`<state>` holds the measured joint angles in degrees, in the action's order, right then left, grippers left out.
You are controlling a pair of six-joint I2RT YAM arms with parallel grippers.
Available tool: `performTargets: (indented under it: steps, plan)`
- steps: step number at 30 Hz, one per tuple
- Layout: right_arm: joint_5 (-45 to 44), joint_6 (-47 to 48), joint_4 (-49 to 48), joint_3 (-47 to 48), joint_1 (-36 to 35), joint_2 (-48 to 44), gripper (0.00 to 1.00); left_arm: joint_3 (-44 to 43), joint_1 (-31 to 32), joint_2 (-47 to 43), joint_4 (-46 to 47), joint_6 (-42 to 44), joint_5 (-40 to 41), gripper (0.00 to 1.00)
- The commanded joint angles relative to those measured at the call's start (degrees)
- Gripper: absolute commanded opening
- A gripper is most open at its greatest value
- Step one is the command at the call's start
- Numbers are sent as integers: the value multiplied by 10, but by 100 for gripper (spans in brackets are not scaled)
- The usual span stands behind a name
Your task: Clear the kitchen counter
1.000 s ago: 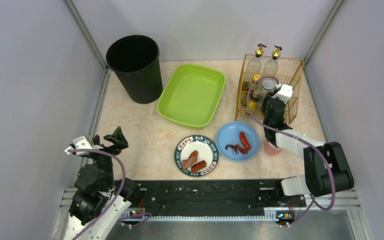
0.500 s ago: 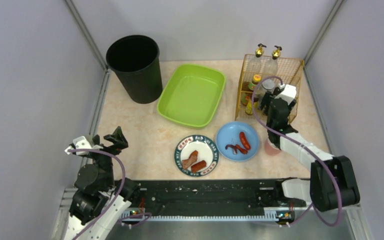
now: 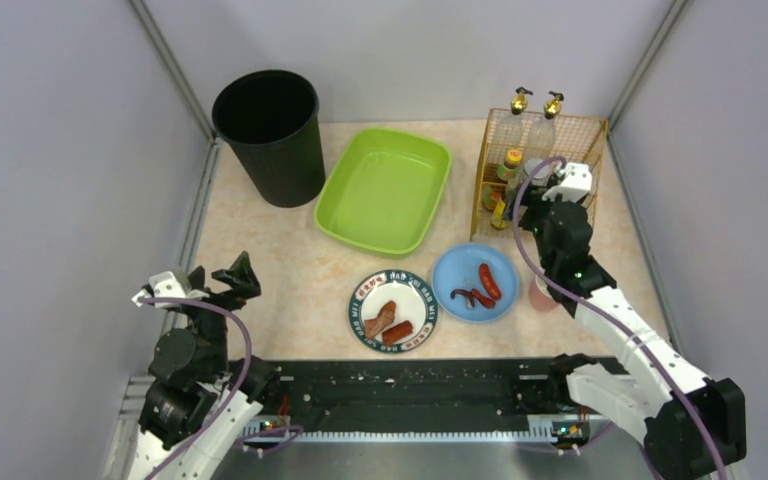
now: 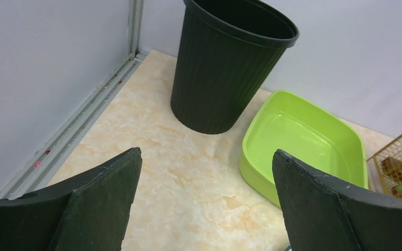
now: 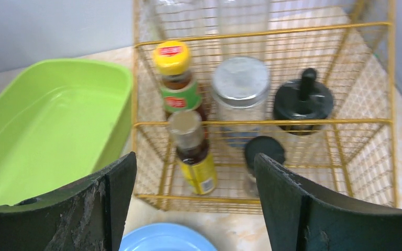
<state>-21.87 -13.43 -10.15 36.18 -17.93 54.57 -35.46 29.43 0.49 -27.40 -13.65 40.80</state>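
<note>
My left gripper should carry on moving to the white patterned plate's free rim, since there is open counter all the way, until my fingers are on both sides of that rim and close.
The kitchen counter is pale marbled stone. On it stand a blue plate with sausages and a white patterned plate with pieces of cooked meat. My right gripper hovers open and empty just before the gold wire basket. In the right wrist view that gripper frames the basket, which holds a yellow-capped bottle, a silver-lidded jar and a black-lidded jar. My left gripper is open and empty over the counter at the near left; its jaws stand wide.
A black bin stands at the back left, with a green tray beside it. A pink cup sits right of the blue plate, under my right arm. A black rail runs along the near edge. Grey walls enclose three sides.
My right gripper has drawn back out of the wire basket toward the near side, and its elbow has swung down to the right. The left arm has barely moved.
</note>
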Motion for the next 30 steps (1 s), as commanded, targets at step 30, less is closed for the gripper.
performTargets:
  steps: [30]
  plan:
    - [139, -2, 106, 58, -332, 63, 81, -26, 2, 291, -24, -224, -374, 99]
